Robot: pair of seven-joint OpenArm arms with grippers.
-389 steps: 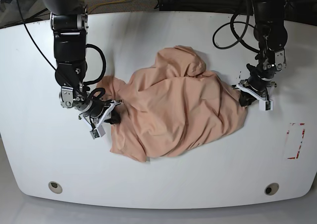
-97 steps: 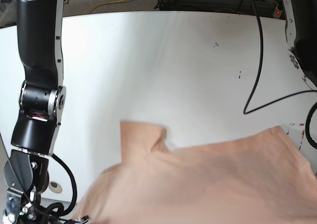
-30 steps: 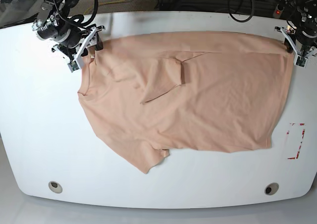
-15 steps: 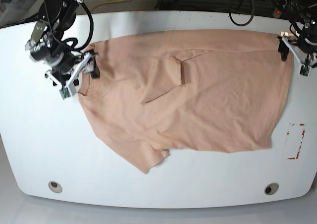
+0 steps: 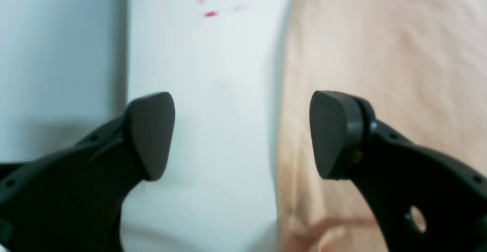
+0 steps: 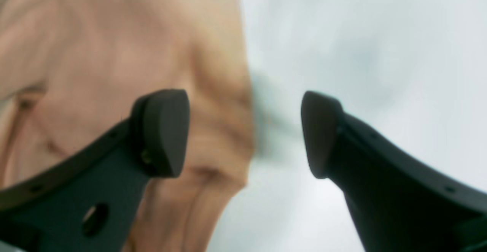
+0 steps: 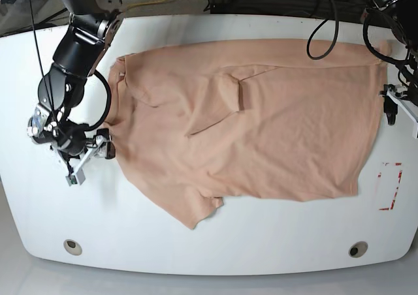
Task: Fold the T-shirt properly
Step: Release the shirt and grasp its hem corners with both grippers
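The T-shirt (image 7: 176,155) shows only a plain peach side (image 7: 290,128). I should expect a hidden print to appear when I lift the T-shirt.
The peach T-shirt (image 7: 274,132) lies spread flat on the white table (image 7: 215,249), with one sleeve folded over onto its chest and the other sticking out toward the front. My right gripper (image 7: 91,156) stands open at the shirt's left edge, low over the table. In the right wrist view the shirt's edge (image 6: 114,54) passes between the two fingers of the right gripper (image 6: 245,130), not yet gripped. My left gripper (image 7: 400,107) is open just off the shirt's right edge. In the left wrist view the left gripper (image 5: 241,134) straddles the hem of the T-shirt (image 5: 380,54) without holding it.
A red-marked rectangle (image 7: 389,185) is on the table at the right, also seen as red marks (image 5: 209,13) ahead of the left gripper. Two round holes (image 7: 72,246) (image 7: 357,248) sit near the front edge. Cables hang behind the table.
Both grippers have let go of the shirt's far corners and moved toward the front along its two sides. The shirt has stayed flat where it was laid.
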